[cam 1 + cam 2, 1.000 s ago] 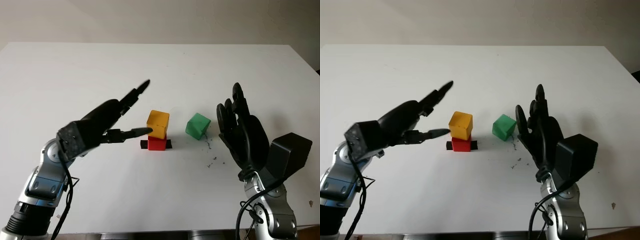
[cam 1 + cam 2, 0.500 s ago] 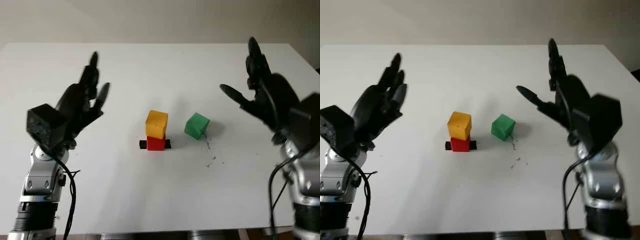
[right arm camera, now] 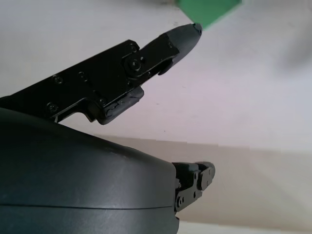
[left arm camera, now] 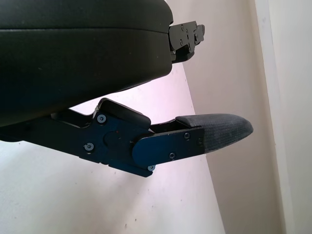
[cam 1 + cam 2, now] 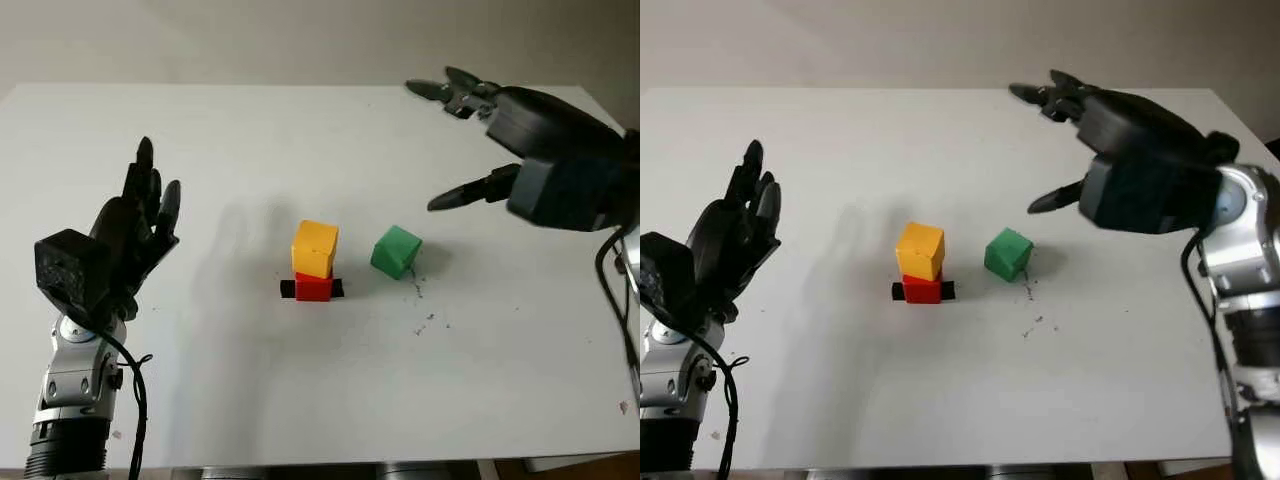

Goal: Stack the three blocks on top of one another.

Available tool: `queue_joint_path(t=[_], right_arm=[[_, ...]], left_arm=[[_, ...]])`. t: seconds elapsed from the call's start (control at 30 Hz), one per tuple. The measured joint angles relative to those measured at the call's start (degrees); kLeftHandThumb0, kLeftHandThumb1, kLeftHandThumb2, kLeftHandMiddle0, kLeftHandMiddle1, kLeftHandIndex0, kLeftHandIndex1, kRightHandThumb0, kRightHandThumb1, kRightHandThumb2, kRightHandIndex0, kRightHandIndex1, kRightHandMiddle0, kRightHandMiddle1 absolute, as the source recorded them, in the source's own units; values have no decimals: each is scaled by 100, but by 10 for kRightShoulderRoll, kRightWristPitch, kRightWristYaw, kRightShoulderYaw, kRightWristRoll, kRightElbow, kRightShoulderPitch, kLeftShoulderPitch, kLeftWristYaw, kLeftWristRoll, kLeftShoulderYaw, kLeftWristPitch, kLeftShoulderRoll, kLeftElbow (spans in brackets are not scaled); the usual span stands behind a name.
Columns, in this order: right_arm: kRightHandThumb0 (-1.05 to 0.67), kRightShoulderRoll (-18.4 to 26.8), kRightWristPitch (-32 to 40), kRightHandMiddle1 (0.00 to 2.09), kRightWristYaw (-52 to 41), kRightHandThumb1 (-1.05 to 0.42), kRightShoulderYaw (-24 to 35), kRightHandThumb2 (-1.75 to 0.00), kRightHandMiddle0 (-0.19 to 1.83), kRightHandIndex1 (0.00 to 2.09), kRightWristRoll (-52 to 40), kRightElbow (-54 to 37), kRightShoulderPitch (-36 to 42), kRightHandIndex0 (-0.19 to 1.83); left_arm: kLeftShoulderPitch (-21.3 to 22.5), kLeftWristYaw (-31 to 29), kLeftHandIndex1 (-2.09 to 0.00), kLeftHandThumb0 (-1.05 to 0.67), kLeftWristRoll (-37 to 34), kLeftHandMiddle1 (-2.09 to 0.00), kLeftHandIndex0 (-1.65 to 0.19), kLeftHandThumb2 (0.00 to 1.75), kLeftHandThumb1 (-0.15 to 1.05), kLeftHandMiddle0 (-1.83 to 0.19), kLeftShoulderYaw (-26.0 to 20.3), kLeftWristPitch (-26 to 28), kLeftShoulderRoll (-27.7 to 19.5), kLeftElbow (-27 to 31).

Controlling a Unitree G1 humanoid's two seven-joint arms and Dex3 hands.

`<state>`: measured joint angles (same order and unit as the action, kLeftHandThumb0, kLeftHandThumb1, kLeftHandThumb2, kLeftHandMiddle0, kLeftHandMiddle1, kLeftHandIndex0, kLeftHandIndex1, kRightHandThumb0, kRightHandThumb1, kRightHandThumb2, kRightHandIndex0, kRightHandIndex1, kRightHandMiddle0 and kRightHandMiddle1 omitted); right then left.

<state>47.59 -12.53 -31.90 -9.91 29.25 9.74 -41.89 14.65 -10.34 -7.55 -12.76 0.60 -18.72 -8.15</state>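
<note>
My gripper will set the green block (image 5: 396, 252) on the yellow block's flat top (image 5: 318, 234), and the green block should stay balanced there because that top sits mostly over the red block.
A yellow block (image 5: 315, 247) sits on a red block (image 5: 313, 287) near the middle of the white table (image 5: 300, 390), with a black strip under the red one. A green block (image 5: 396, 250) stands tilted on the table just to their right; a corner of the green block (image 3: 207, 10) appears in the right wrist view. My left hand (image 5: 140, 215) is open, raised at the left, well away from the stack. My right hand (image 5: 470, 140) is open, held high above and to the right of the green block.
Small dark specks (image 5: 428, 320) mark the table in front of the green block. The table's far edge (image 5: 300, 86) meets a pale wall. The front and left areas of the tabletop are bare.
My left hand has pulled back left and upright. My right hand has risen and swung up over the table's right side. The blocks have not moved.
</note>
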Motion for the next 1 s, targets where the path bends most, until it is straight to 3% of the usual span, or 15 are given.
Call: queue_joint_path(t=[0.37, 0.73, 1.0], right_arm=[[-55, 9, -122, 12, -3, -83, -61, -6, 29, 5, 94, 60, -47, -2], [-58, -5, -188, 11, 32, -84, -104, -5, 34, 6, 130, 129, -52, 1], [-52, -26, -206, 11, 70, -84, -112, -5, 39, 6, 131, 169, -41, 1]], left_arm=[[-2, 8, -5, -79, -12, -5, 18, 51, 105, 18, 0, 15, 14, 0], [-2, 8, -4, -76, -12, -5, 19, 54, 105, 19, 3, 15, 18, 4], [-2, 8, -4, -75, -11, -5, 19, 54, 105, 19, 4, 14, 18, 7]])
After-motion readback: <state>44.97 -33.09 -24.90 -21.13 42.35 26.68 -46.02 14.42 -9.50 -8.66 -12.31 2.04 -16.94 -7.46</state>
